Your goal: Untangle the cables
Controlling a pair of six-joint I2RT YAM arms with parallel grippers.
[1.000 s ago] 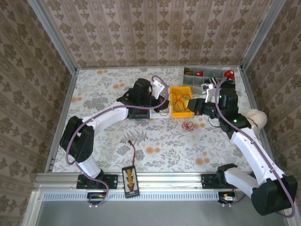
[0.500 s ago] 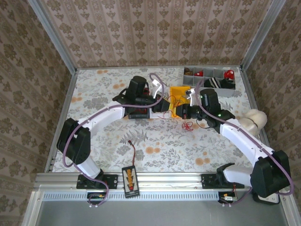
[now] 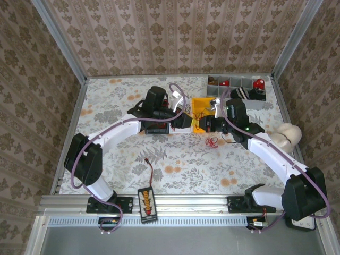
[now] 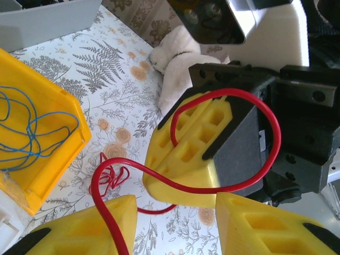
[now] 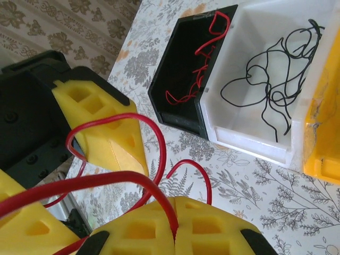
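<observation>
Next, I bring the red cable into my left gripper's open fingers [image 4: 176, 226] and pass it over, because my right gripper is holding it far from the black bin [image 3: 157, 128].
My right gripper [image 5: 175, 206] is shut on a red cable [image 5: 127, 176], pinched in the seam between its yellow fingers. That cable [image 4: 188, 189] loops round the right gripper's fingers [image 4: 191, 149] and trails over one finger of my left gripper [image 4: 175, 215], whose jaws stand open about it. The two grippers, left [image 3: 190, 121] and right [image 3: 204, 125], face each other closely in front of the yellow bin [image 3: 204, 104]. A small red bundle of cables [image 3: 212, 142] lies on the table below them, the red bundle [image 4: 112, 175] just beyond my left fingers.
A black bin [image 5: 178, 87] holds red wires, a white bin [image 5: 297, 21] beside it holds black wires, and the yellow bin [image 4: 64, 133] holds a blue wire. A grey divided tray [image 3: 234, 85] sits at the back right. An orange-black device [image 3: 146, 203] lies at the near edge.
My right arm has swung left up to the left gripper. The left gripper was shut and has opened, letting go of the red cable, which the right gripper still pinches.
</observation>
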